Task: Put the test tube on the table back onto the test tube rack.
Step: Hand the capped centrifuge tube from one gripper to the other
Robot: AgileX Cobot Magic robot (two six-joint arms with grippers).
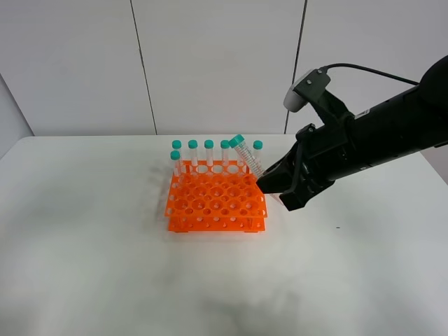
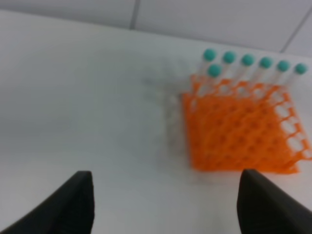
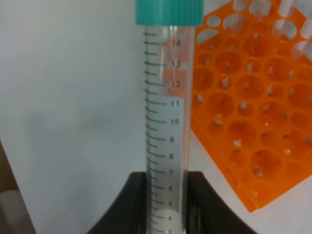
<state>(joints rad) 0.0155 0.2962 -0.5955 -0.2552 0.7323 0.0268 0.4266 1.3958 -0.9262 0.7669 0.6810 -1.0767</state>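
Observation:
My right gripper is holding the test tube's lower part (image 3: 166, 197), and the test tube's teal cap is free. My left gripper should keep moving closer until it closes on the cap (image 1: 236, 141).
The orange test tube rack (image 1: 215, 203) stands on the white table (image 1: 105, 245), with several teal-capped tubes upright along its back row (image 1: 208, 152). My right gripper (image 1: 269, 183) is shut on the test tube (image 1: 246, 157), holding it by its lower part, tilted, cap up, just above the rack's right edge. In the right wrist view the tube (image 3: 166, 112) rises between the black fingers (image 3: 134, 204), with the rack (image 3: 253, 102) beside it. My left gripper (image 2: 165, 204) is open and empty above bare table, apart from the rack (image 2: 239, 131).
White wall panels stand behind the table. The right arm's black body (image 1: 378, 140) with its wrist camera and cable stretches in from the right. Bare tabletop lies in front of and left of the rack.

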